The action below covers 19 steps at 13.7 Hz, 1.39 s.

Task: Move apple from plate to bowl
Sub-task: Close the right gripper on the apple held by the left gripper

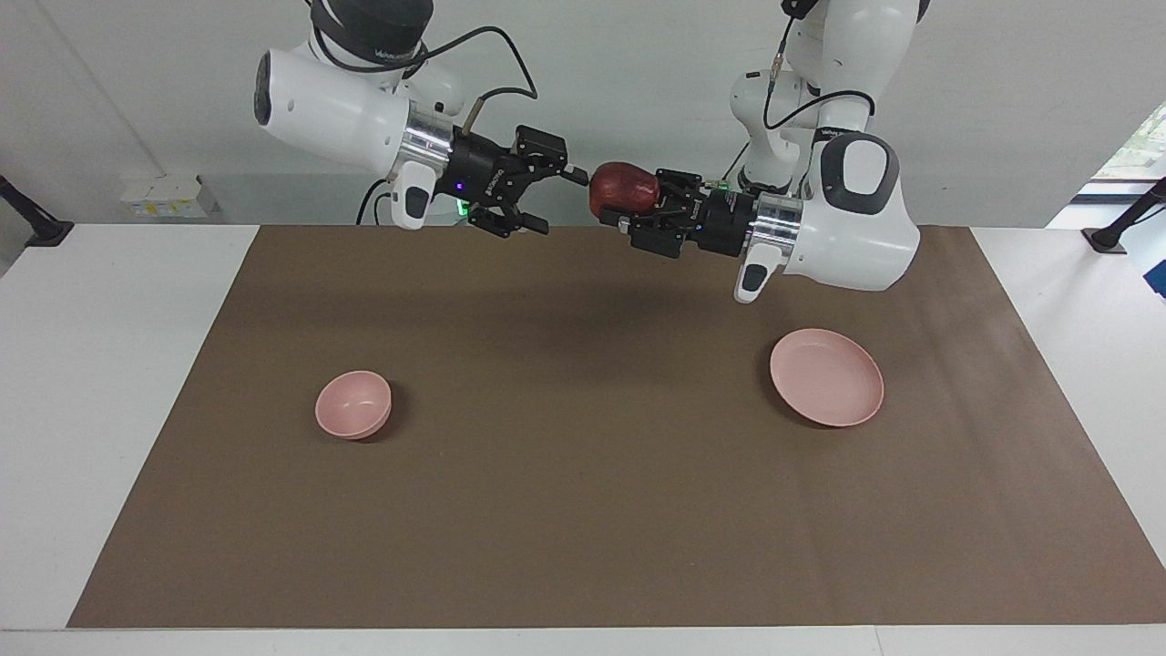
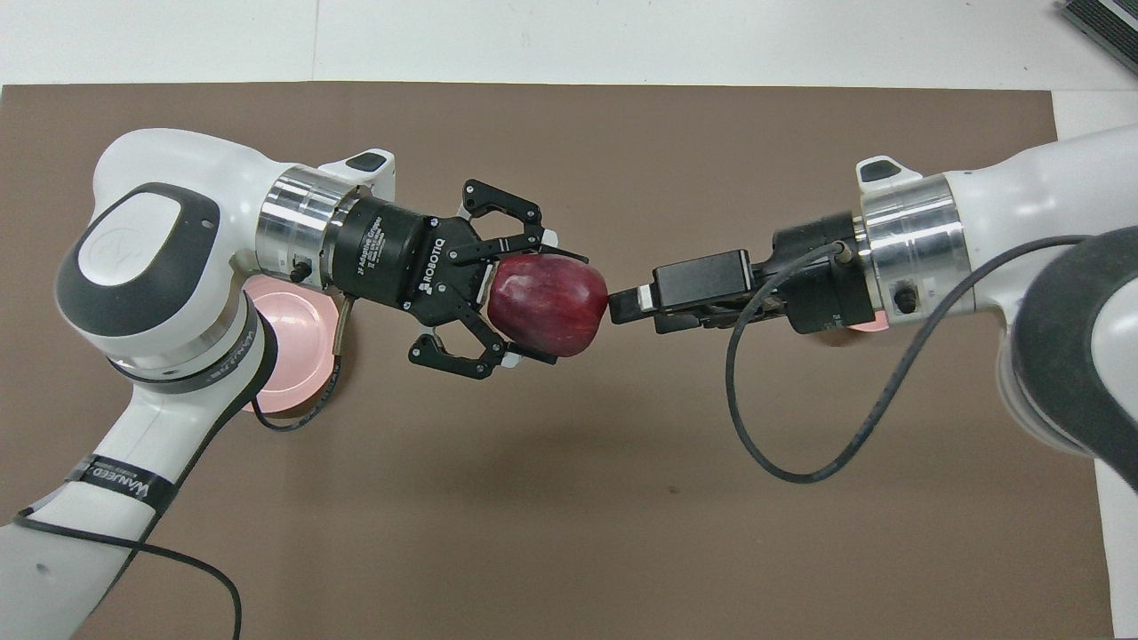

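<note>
The apple's free side (image 2: 589,305) faces my right gripper's open fingers, crosswise to my left gripper's, so I should keep moving them in until they straddle the apple (image 2: 550,304).
My left gripper (image 1: 632,202) is shut on the dark red apple (image 1: 624,188) and holds it level, high over the mat's middle near the robots; it shows in the overhead view too (image 2: 553,311). My right gripper (image 1: 554,199) is open, tilted slightly downward, and its upper fingertip almost touches the apple's free side; it also shows in the overhead view (image 2: 624,306). The pink plate (image 1: 827,377) lies empty toward the left arm's end, partly under the left arm in the overhead view (image 2: 292,348). The small pink bowl (image 1: 353,404) stands empty toward the right arm's end.
A brown mat (image 1: 583,510) covers most of the white table (image 1: 109,410). In the overhead view a black cable (image 2: 782,462) hangs in a loop below the right wrist.
</note>
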Each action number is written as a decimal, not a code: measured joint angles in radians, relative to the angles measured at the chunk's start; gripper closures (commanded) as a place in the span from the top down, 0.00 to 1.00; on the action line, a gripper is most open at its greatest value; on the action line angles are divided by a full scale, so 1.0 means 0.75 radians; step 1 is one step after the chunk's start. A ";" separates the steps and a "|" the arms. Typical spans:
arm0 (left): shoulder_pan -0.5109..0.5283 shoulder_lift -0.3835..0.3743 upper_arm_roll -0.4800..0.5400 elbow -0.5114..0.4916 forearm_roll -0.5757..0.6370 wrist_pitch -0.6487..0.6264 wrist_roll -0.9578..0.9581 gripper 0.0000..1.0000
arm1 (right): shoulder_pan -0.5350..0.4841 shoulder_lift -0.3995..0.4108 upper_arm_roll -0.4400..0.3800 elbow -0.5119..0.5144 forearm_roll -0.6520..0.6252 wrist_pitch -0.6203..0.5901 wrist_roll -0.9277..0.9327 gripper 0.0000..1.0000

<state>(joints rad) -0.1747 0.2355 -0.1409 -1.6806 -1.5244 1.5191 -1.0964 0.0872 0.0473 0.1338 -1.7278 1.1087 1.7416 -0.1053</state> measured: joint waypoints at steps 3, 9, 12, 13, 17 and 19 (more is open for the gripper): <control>0.012 0.000 0.006 -0.016 -0.039 0.000 0.021 0.00 | -0.003 0.038 -0.003 -0.053 0.235 0.002 -0.083 1.00; 0.014 0.000 0.003 -0.031 -0.045 0.000 0.025 0.00 | 0.022 0.042 0.001 -0.073 0.434 0.084 -0.083 1.00; 0.012 0.000 -0.004 -0.035 -0.065 0.002 0.043 0.00 | 0.078 0.042 0.003 -0.073 0.438 0.167 -0.083 1.00; 0.011 -0.001 -0.007 -0.035 -0.067 0.004 0.050 0.00 | 0.094 0.042 0.003 -0.073 0.438 0.186 -0.083 1.00; 0.010 -0.001 -0.012 -0.036 -0.068 0.011 0.058 0.00 | 0.113 0.042 0.004 -0.072 0.444 0.227 -0.083 0.57; 0.011 -0.001 -0.011 -0.039 -0.069 0.012 0.069 0.00 | 0.113 0.040 0.001 -0.072 0.447 0.227 -0.083 0.39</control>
<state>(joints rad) -0.1667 0.2347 -0.1492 -1.7099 -1.5762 1.5277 -1.0445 0.1722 0.0776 0.1348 -1.7816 1.4442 1.9121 -0.1679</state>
